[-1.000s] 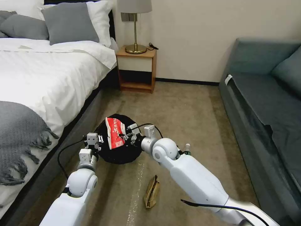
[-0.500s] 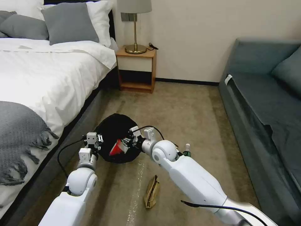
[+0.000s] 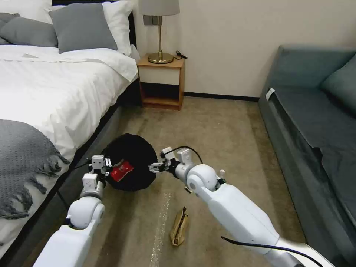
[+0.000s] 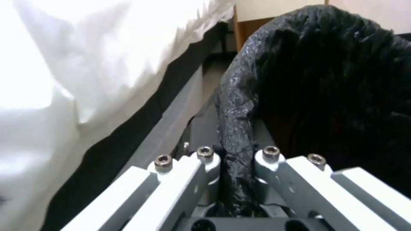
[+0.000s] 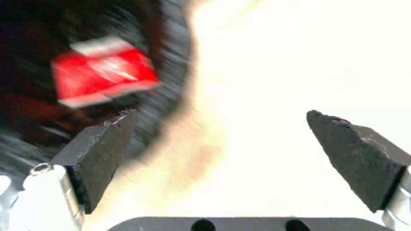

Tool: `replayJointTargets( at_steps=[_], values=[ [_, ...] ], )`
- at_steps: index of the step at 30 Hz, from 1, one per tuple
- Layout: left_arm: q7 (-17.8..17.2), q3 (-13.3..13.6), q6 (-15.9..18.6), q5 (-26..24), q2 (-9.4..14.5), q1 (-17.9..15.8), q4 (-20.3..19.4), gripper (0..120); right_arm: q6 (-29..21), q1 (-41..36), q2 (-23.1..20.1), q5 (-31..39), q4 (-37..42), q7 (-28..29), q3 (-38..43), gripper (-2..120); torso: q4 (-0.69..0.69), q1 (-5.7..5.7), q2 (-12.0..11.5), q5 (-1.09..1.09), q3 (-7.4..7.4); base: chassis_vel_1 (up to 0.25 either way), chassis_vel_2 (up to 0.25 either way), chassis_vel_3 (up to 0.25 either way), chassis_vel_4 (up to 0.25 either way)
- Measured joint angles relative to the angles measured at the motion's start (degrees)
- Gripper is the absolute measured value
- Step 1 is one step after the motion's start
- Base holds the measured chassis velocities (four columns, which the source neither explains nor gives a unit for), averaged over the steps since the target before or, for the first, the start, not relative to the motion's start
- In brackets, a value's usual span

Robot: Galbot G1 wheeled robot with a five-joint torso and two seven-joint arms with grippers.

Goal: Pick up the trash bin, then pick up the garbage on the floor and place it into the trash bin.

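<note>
The brown paper piece (image 3: 178,228) has a dark slit (image 3: 180,222) running between its long folded sides, so it should hang as one broad, creased bag when I lift it.
The trash bin (image 3: 129,155), lined with a glossy black bag, is tilted with its mouth toward me beside the bed. My left gripper (image 3: 101,167) is shut on its rim, and the left wrist view shows the bag's edge (image 4: 234,134) pinched between the jaws of that gripper (image 4: 234,158). A red-and-white packet (image 3: 121,171) lies inside the bin (image 5: 171,64), also seen as the packet (image 5: 102,72) in the right wrist view. My right gripper (image 3: 157,167) is open and empty just right of the bin's mouth, its pads (image 5: 102,150) spread wide. A brown paper piece (image 3: 179,225) lies on the carpet. A small bottle (image 3: 221,177) stands half hidden behind my right arm.
The bed (image 3: 44,96) runs along the left, with a grey throw hanging over its near edge. A wooden nightstand (image 3: 161,79) with a lamp stands against the far wall. A dark sofa (image 3: 315,122) lines the right. Open carpet lies between them.
The packet left my right gripper and dropped into the bin. That gripper opened and drew back to the right, while the left arm shifted the bin to the left.
</note>
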Motion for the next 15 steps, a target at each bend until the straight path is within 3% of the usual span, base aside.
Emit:
replayJointTargets(
  at_steps=[2, 6, 15],
  values=[
    [0.07, -0.57, -0.05, -0.19, 0.46, 0.15, 0.04, 4, -2.85, -0.94, -1.98, 0.45, 0.42, 4.37, 0.12, 100, 0.0, 0.0, 0.0, 0.01, 0.0, 0.0, 0.0, 0.0, 0.0],
    [0.26, -0.89, 0.06, -0.5, 1.03, 0.54, -0.73, 4, -3.23, -2.89, -4.18, -0.54, -0.47, 7.87, -0.08, 100, -0.02, 0.0, 0.0, 0.0, 0.0, 0.0, 0.0, 0.0, 0.0],
    [0.26, -1.41, 0.47, -0.88, 1.93, 1.33, -2.57, 4, -3.59, -8.95, -5.83, -2.24, -1.4, 7.27, -0.59, 100, -0.01, 0.0, 0.0, 0.01, 0.0, 0.0, 0.0, 0.0, 0.0]
  ],
)
